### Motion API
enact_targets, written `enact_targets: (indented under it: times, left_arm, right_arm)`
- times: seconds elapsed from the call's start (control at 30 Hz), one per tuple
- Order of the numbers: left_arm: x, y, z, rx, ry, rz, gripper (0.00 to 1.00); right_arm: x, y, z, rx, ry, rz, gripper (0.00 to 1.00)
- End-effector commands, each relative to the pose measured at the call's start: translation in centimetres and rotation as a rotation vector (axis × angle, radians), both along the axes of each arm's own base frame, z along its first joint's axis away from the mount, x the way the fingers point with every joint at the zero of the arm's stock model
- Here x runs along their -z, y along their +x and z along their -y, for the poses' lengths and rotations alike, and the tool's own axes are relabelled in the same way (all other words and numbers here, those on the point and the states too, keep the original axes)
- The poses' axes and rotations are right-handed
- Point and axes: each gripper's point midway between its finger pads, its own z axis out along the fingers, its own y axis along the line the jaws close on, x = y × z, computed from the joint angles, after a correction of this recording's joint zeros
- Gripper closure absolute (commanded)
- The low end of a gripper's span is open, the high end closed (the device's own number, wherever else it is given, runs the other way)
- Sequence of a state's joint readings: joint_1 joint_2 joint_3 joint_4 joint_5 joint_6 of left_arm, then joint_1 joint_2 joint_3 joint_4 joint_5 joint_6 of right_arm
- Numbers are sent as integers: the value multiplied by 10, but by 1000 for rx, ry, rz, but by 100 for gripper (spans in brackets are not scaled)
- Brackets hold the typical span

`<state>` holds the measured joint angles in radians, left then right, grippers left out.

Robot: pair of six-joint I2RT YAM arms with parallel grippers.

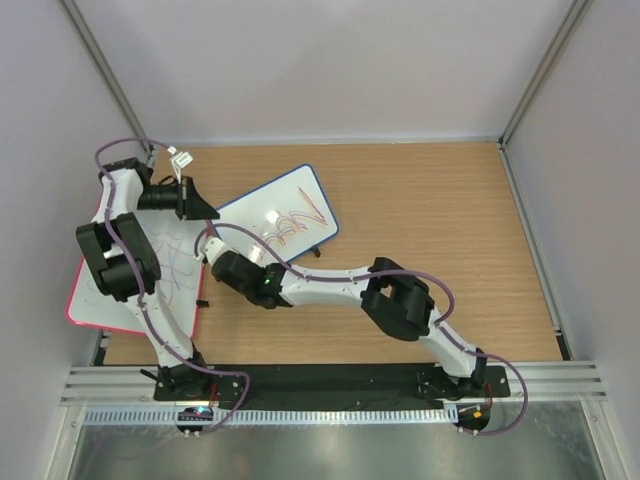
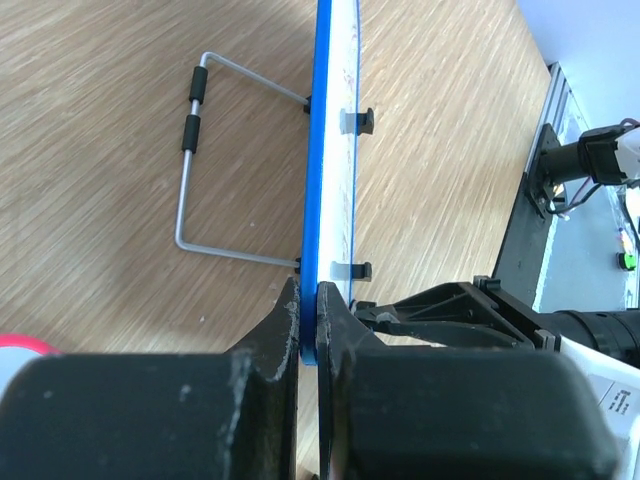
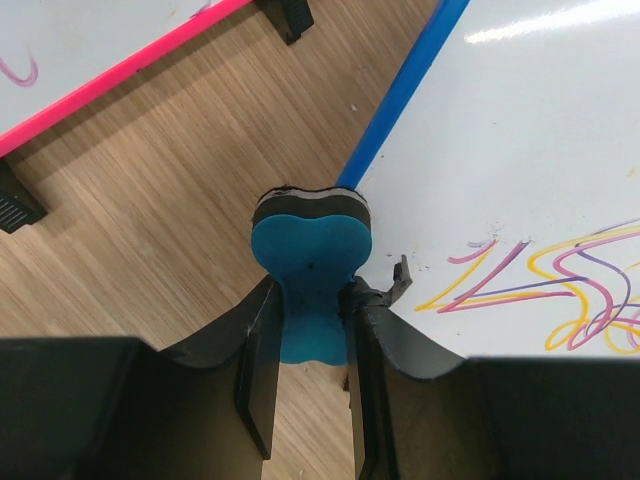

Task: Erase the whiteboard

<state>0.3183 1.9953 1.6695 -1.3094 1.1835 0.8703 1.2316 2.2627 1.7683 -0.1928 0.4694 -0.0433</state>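
Observation:
I should wipe with my right gripper back across the board to the marks (image 1: 312, 204) near its far corner: the eraser's head overhangs the blue frame (image 3: 352, 178), off the scribbles.
The whiteboard (image 1: 285, 205) with a dark blue frame lies tilted at the table's middle, with red, yellow and purple scribbles (image 1: 296, 226) on it. My left gripper (image 1: 200, 206) is shut on its left frame edge. The left wrist view shows the board edge-on (image 2: 322, 150) between the gripper's (image 2: 308, 300) jaws. My right gripper (image 1: 220, 260) sits at the board's near-left corner, shut on a blue eraser (image 3: 310, 255). In the right wrist view the eraser's head rests at the blue frame, left of the scribbles (image 3: 545, 290) on the board (image 3: 520, 140).
A larger pink-framed whiteboard (image 1: 135, 285) with purple scribbles lies at the left table edge, partly under the left arm; its edge shows in the right wrist view (image 3: 110, 85). A wire stand (image 2: 200, 160) sticks out behind the blue board. Bare wood lies to the right.

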Motion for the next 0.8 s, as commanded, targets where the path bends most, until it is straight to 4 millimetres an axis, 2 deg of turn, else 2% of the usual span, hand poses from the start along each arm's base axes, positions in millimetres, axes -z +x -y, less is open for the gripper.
enact_targets:
  times: [0.0,0.07,0.17,0.2,0.23,0.27,0.33,0.47,0.57,0.67,0.73,0.77]
  left_arm:
    - [-10,-9,5,28,32,30,100]
    - [-8,-8,5,29,37,31,100]
    - [-9,-9,4,31,44,33,100]
    - [-9,-10,5,33,44,33,100]
    - [-10,-10,4,36,47,38,100]
    - [-10,-10,4,35,48,41,100]
    - [-11,-11,4,38,52,44,100]
    - [-12,-12,4,47,55,51,100]
    - [-12,-13,4,51,61,53,100]
    - [-11,-13,3,51,65,52,100]
    - [-11,-12,3,52,64,54,100]
    - [-12,-12,4,52,62,54,100]
  right_arm:
    - [-28,29,17,78,70,14,99]
    - [-43,35,18,78,120,7,99]
    - [-56,57,34,130,142,20,99]
    - [-57,64,39,158,164,18,99]
    - [-54,79,54,205,163,17,99]
    - [-59,86,58,222,184,22,99]
    - [-55,106,79,276,182,25,99]
    - [-62,132,107,359,202,59,99]
    - [-61,145,125,403,221,63,99]
    - [-63,142,126,397,243,58,99]
    - [-61,136,114,369,258,36,99]
    - [-59,124,101,330,248,34,99]
